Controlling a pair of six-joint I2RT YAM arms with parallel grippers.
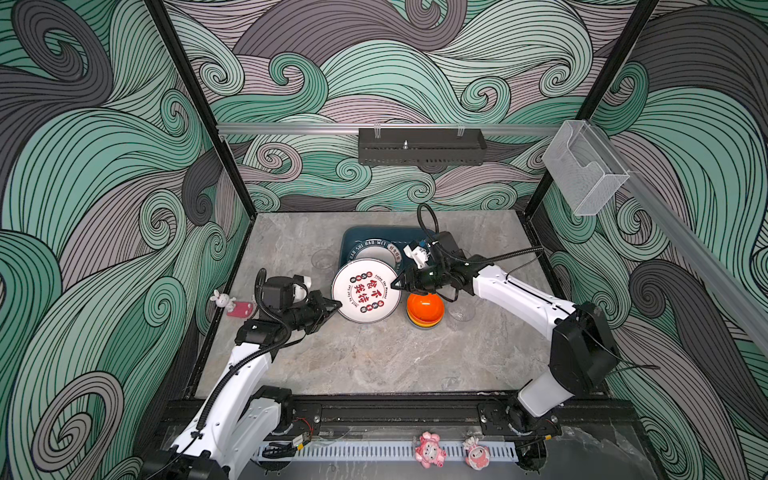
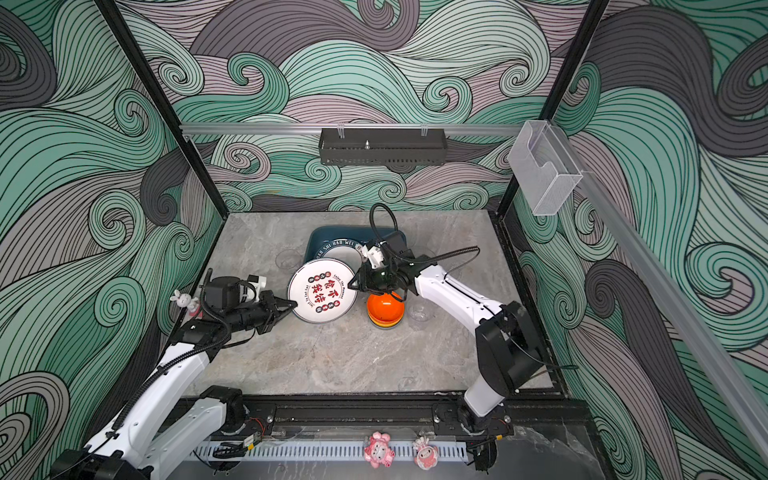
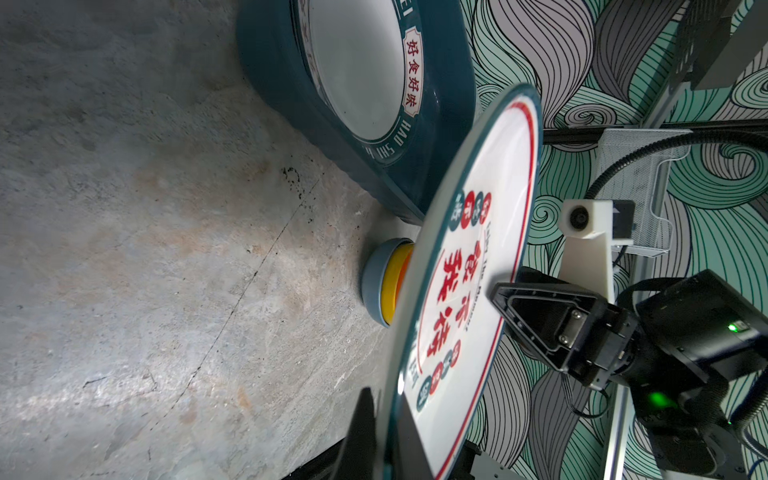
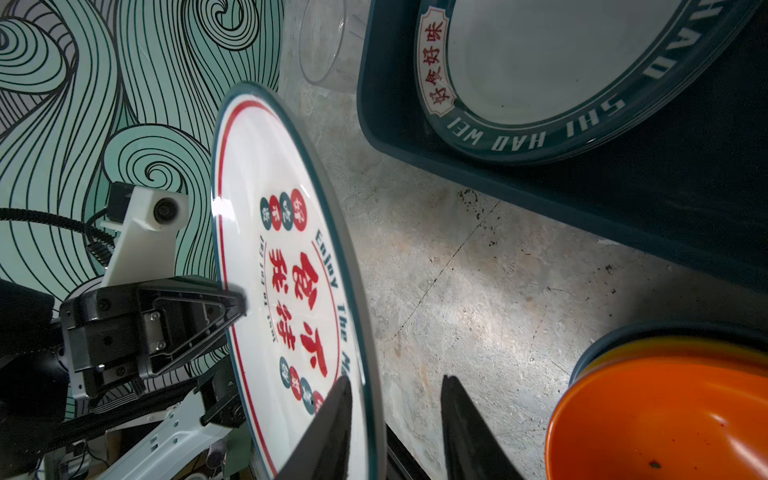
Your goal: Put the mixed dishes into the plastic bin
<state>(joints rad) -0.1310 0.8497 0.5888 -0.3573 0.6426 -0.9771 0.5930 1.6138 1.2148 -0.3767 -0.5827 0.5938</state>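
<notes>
My left gripper holds the white plate (image 1: 366, 291) short of the plastic bin. Next, my right gripper takes the plate by its opposite rim (image 1: 398, 294) and carries it into the bin.
A white plate (image 1: 365, 291) (image 2: 322, 291) printed with red characters hangs tilted above the table in front of the plastic bin (image 1: 353, 237) (image 2: 318, 239). My left gripper (image 1: 338, 304) (image 3: 384, 415) is shut on its left rim. At the opposite rim my right gripper (image 1: 395, 286) (image 4: 395, 380) is open. One of its fingers lies over the plate's face (image 4: 282, 270), and the other stands apart beneath it. Another plate (image 1: 376, 253) (image 4: 561, 54) lies in the bin. Stacked bowls (image 1: 424, 309) (image 4: 665, 415), orange on top, sit just right of the raised plate.
Clear tumblers stand left of the bin (image 1: 322, 259) and right of the bowls (image 1: 461, 311). A rabbit toy (image 1: 224, 299) lies at the table's left edge. Pink figurines (image 1: 430, 449) sit on the front rail. A black metal tray (image 1: 422, 147) and a clear holder (image 1: 582, 166) hang on the walls.
</notes>
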